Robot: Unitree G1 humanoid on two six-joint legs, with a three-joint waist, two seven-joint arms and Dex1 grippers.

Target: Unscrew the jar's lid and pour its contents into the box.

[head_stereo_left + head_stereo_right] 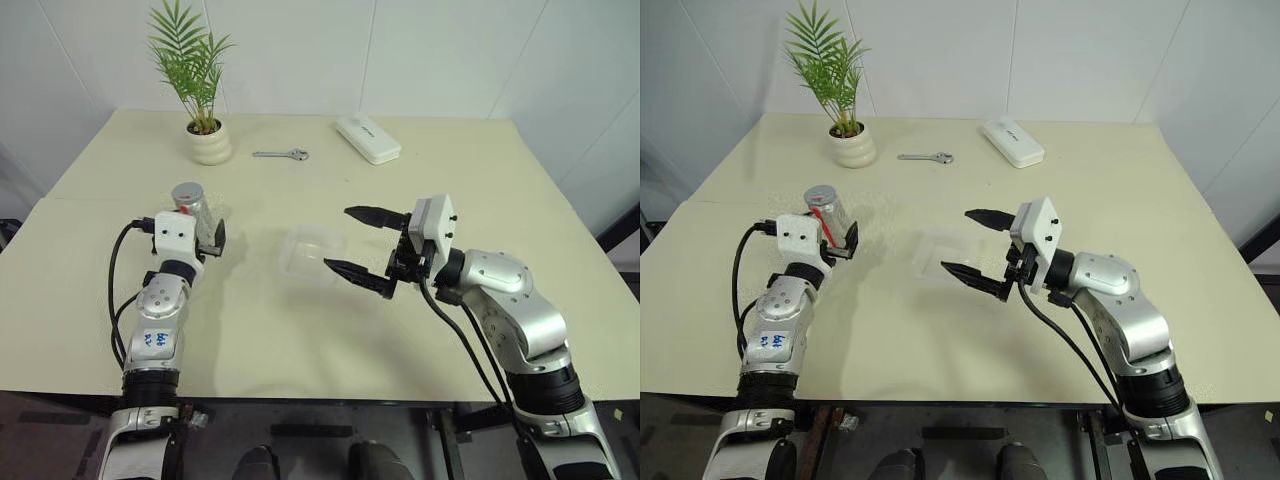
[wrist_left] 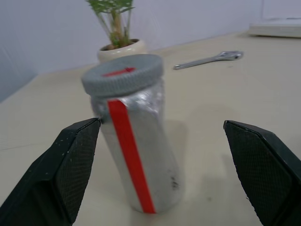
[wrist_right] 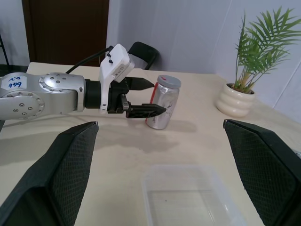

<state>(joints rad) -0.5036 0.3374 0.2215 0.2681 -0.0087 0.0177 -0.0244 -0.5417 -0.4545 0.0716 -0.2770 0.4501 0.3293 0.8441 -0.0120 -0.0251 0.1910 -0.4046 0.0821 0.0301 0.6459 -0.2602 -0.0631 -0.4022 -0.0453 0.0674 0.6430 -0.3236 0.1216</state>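
Observation:
A grey ribbed rim [image 2: 124, 86] sits between the red mark on the grey lid [image 2: 123, 74] and the jar's red stripe, so the mark should move round past the stripe when I turn the lid.
The jar [image 2: 136, 155] stands upright on the table's left side, with a red stripe down its silvery wall. Its grey lid [image 2: 123, 75] is screwed on top. Its contents cannot be made out. My left gripper [image 3: 150, 97] is open and level, its fingertips on either side of the jar [image 1: 195, 210] with gaps on both sides; the jar sits nearer one finger. The clear box [image 1: 300, 262] lies empty at mid-table. My right gripper [image 1: 340, 238] hovers open above the box's right part, pointing left toward the jar.
At the back of the table are a white plant pot [image 1: 210, 145] with a palm, a wrench [image 1: 282, 154] and a white oblong case [image 1: 368, 138]. The table's front edge runs beneath both arms.

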